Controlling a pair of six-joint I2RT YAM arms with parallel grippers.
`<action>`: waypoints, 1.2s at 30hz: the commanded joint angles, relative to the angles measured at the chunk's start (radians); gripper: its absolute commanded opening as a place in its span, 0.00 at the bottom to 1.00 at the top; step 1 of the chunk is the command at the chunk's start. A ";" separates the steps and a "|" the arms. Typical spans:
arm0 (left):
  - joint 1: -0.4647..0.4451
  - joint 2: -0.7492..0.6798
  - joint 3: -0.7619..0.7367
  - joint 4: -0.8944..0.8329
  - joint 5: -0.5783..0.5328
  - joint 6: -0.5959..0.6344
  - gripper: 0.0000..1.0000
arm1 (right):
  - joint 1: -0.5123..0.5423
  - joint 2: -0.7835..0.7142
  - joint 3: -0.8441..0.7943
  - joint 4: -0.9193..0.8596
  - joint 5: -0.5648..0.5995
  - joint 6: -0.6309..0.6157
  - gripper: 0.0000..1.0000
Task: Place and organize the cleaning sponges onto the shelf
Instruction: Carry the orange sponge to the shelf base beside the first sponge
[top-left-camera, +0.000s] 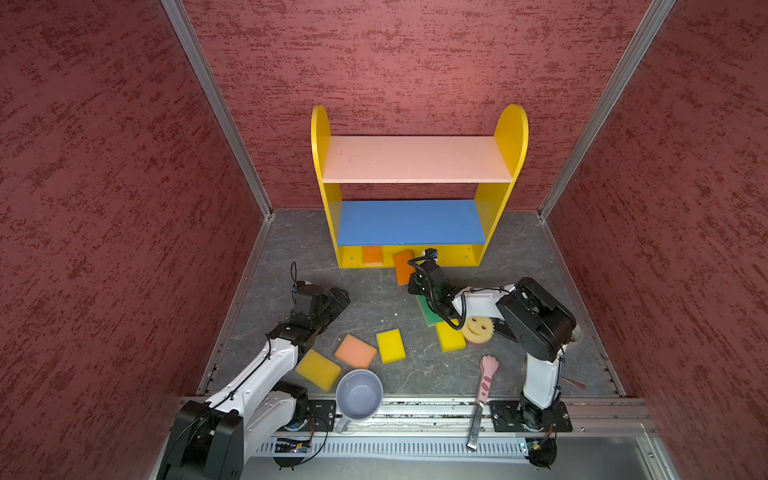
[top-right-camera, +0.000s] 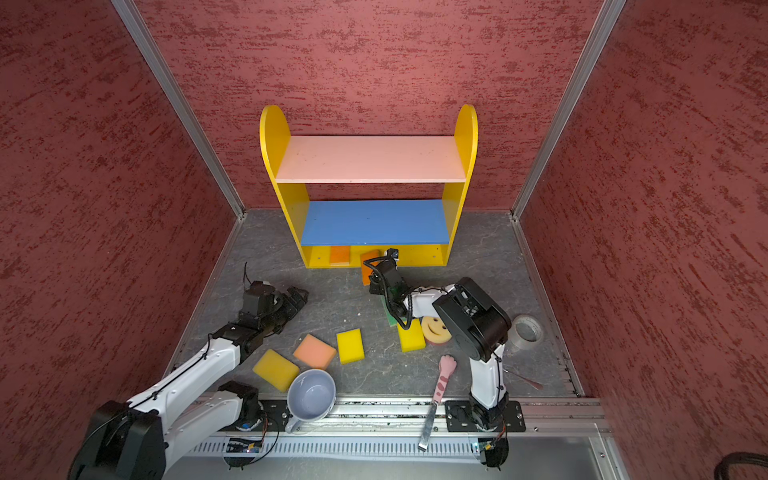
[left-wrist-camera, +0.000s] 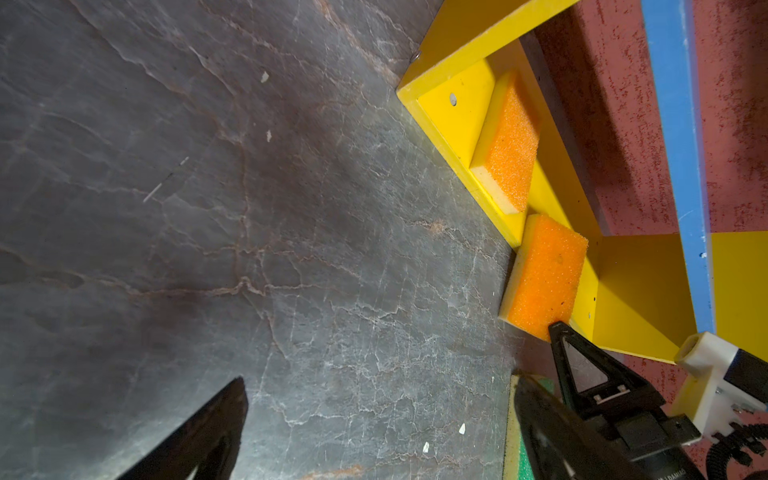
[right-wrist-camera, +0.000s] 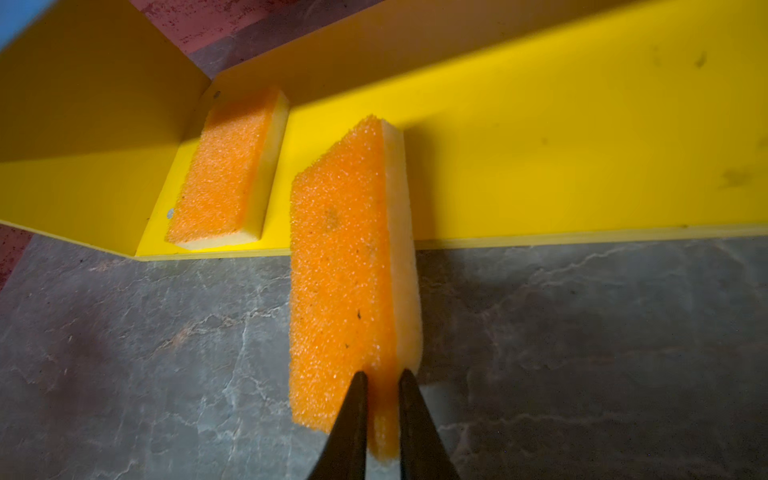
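My right gripper is holding the tilted orange sponge by its near corner (right-wrist-camera: 384, 393). I should let go of it across the board's edge and push the sponge's near end (right-wrist-camera: 329, 388) with closed fingers.
The shelf (top-left-camera: 322, 137) stands at the back wall with its pink and blue boards bare. One orange sponge (right-wrist-camera: 224, 174) lies on the yellow bottom board at its left end. My right gripper (right-wrist-camera: 382, 374) is shut on the near end of a second orange sponge (right-wrist-camera: 340, 270), which is tilted on edge with its far end over the board's front lip (top-left-camera: 402, 266). My left gripper (left-wrist-camera: 379, 378) hangs open over bare floor, left of the shelf (top-left-camera: 343, 297). On the floor lie yellow (top-left-camera: 318, 369), peach (top-left-camera: 355, 351), yellow (top-left-camera: 390, 345), green (top-left-camera: 428, 311) and smiley (top-left-camera: 478, 328) sponges.
A grey-blue mug (top-left-camera: 358, 395) sits at the front rail beside the yellow sponge. A pink cat-paw tool (top-left-camera: 486, 380) lies by the right arm's base. A tape roll (top-right-camera: 525, 332) sits at the right wall. Red walls close in three sides.
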 joint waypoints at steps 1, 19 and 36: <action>0.006 0.006 0.024 0.013 0.016 0.016 1.00 | -0.019 0.019 0.037 0.040 0.041 -0.020 0.17; -0.001 -0.046 0.009 -0.023 0.002 0.007 1.00 | -0.054 -0.125 -0.081 0.081 0.004 0.046 0.45; -0.001 -0.028 -0.012 -0.001 0.004 0.008 0.99 | 0.054 -0.065 -0.189 0.270 -0.218 0.243 0.00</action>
